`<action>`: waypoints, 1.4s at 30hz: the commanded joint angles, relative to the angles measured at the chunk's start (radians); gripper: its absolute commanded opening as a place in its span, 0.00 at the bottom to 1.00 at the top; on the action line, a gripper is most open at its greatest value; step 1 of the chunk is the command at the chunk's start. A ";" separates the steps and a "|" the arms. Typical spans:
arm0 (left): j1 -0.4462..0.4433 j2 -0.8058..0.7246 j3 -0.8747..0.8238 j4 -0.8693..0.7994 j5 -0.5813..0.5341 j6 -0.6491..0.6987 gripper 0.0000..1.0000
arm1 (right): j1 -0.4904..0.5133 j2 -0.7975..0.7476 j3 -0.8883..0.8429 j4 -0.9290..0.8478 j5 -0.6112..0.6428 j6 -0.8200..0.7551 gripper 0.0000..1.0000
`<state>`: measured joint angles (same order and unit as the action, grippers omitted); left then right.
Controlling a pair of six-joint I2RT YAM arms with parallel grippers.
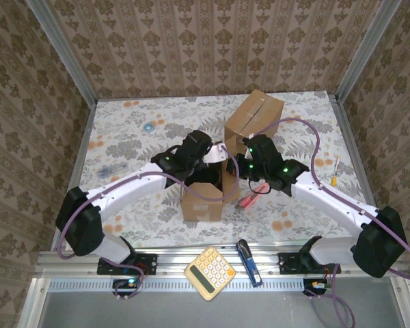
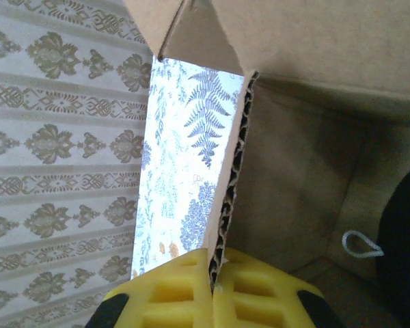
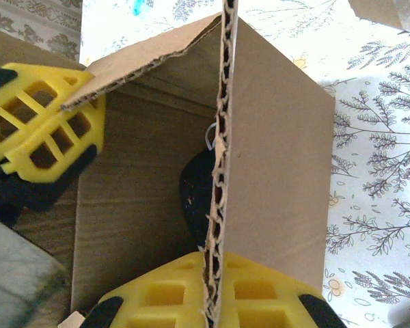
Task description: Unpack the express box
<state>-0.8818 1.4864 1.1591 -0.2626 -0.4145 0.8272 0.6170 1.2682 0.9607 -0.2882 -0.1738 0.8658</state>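
Note:
I should open my right gripper and reach in with it for the black object [image 3: 197, 193] while my left gripper keeps the box steady, because both my grippers are pinching the express box's sides [image 3: 223, 143].
The express box [image 1: 203, 199] stands open in the middle of the table between both arms. My left gripper [image 1: 212, 162] is shut on the corrugated edge of its back wall [image 2: 227, 205], yellow fingers [image 2: 171, 287] pinching the cardboard. My right gripper [image 1: 238, 166] is shut on the right wall's edge [image 3: 222, 137], which runs down between the yellow pads [image 3: 266, 290]. Inside the box lies a black object [image 3: 195, 198] with a small white loop [image 2: 361, 244] on it; the walls hide most of it. The left gripper's yellow fingers [image 3: 41, 123] also show across the box.
A second, closed brown box [image 1: 254, 117] stands just behind the open one. A pink-red item [image 1: 249, 200] lies right of it. A yellow calculator [image 1: 210, 273] and a blue tool [image 1: 249, 262] rest on the front rail. A small blue ring [image 1: 149, 126] lies at the far left.

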 commanded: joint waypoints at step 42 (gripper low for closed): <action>0.110 0.110 0.587 -0.792 -0.058 -0.349 0.00 | 0.149 -0.229 0.153 -0.115 0.114 -0.998 0.00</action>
<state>-0.7822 1.5879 1.7073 -1.0153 -0.4797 0.5140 0.7353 1.0492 1.1553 -0.5068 -0.1463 0.0006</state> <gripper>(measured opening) 0.052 0.039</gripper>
